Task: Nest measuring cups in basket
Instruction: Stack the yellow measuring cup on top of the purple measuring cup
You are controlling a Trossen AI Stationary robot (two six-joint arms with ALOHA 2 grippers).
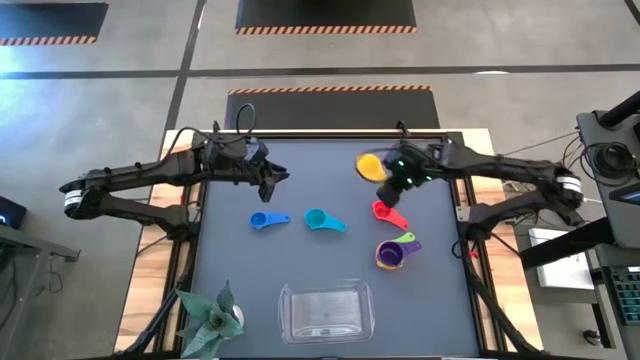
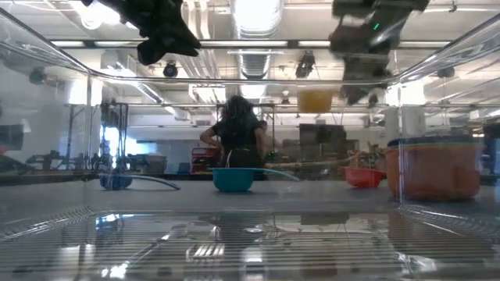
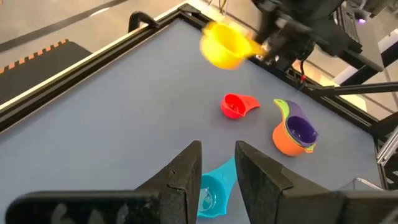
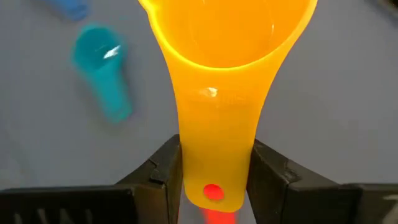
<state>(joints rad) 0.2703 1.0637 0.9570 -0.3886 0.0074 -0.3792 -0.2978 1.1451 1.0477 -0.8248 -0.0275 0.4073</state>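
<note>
The yellow cup's bowl (image 1: 371, 166) points up and the purple cup's bowl (image 1: 391, 254) is empty, so my right gripper should go on carrying until the yellow cup's bowl nests in it.
My right gripper (image 1: 384, 174) is at the far right of the mat, shut on a yellow measuring cup (image 1: 368, 165) held in the air. On the mat lie a blue cup (image 1: 268, 220), a teal cup (image 1: 322, 220) and a red cup (image 1: 385, 211). To the near side of the red cup, a purple and a green cup sit nested in an orange one (image 1: 393, 253). The clear basket (image 1: 325, 310) sits at the near edge. My left gripper (image 3: 217, 171) hangs nearly shut above the far left of the mat, off to the far left of the teal cup (image 3: 211, 190), with nothing between its fingers. My right gripper pinches the yellow cup's flat handle (image 4: 214, 162) between its two fingers, near the handle's free end. The fingers slant downward and lie along the handle, one on each edge. The cup is lifted clear of the mat, its bowl (image 4: 230, 25) ahead of the fingertips.
A green-leaved toy plant (image 1: 210, 320) stands at the near left corner beside the basket. The dark mat (image 1: 230, 270) is bordered by a raised black frame (image 3: 93, 59). A person (image 2: 238, 136) stands in the room far behind the table.
</note>
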